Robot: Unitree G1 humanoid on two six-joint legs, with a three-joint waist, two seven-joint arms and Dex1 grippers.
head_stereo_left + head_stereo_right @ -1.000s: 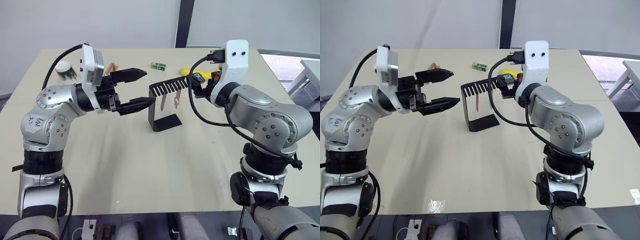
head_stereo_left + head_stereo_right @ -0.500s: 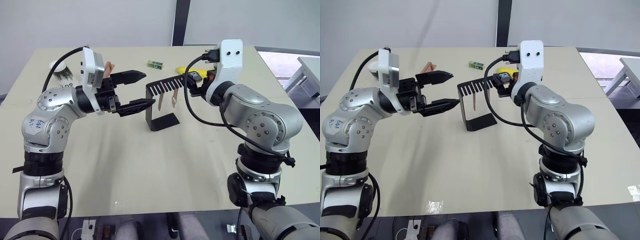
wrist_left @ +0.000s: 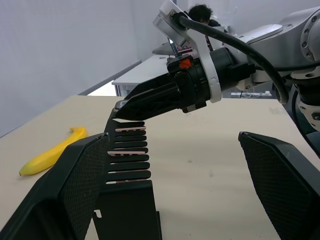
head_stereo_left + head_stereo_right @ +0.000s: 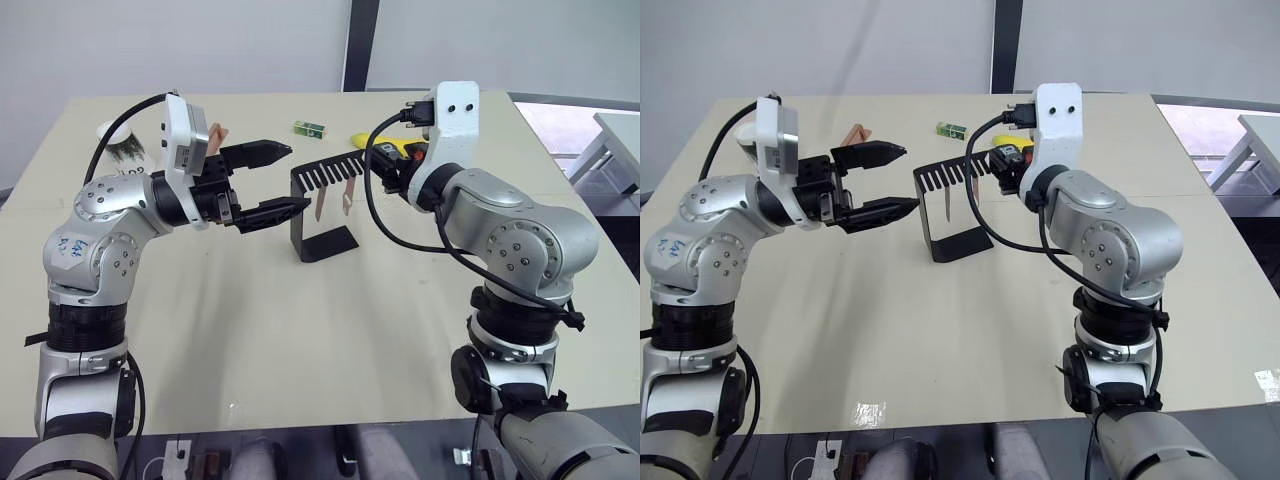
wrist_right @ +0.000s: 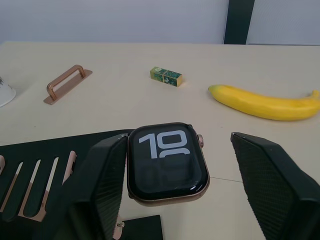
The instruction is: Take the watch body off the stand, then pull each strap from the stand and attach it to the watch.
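Observation:
My gripper will bring a hidden round hole into view when it lifts the watch body (image 5: 168, 162), which covers the end of the stand's top arm (image 5: 129, 137) where I expect the hole.
The black stand (image 4: 318, 243) sits mid-table, its comb-slotted top arm (image 4: 335, 172) pointing right. Two salmon-pink straps (image 4: 322, 207) (image 4: 348, 200) hang from the slots. The watch body (image 5: 167, 160), black-faced with a coppery rim and showing "10", rests at the end of the top arm. My right gripper (image 4: 372, 170) is open around it: one finger (image 5: 100, 190) lies against the watch's side, the other (image 5: 275, 185) stands well apart. My left gripper (image 4: 298, 177) hovers open just left of the stand, holding nothing.
A banana (image 5: 265, 102), a small green box (image 5: 166, 76) and a copper-coloured handle bar (image 5: 67, 84) lie on the far part of the table. A white cup (image 4: 118, 135) stands at the back left. The table's near half is bare.
The right gripper has crept a little leftward onto the end of the stand's top arm. The left arm has held still. The camera shifted slightly.

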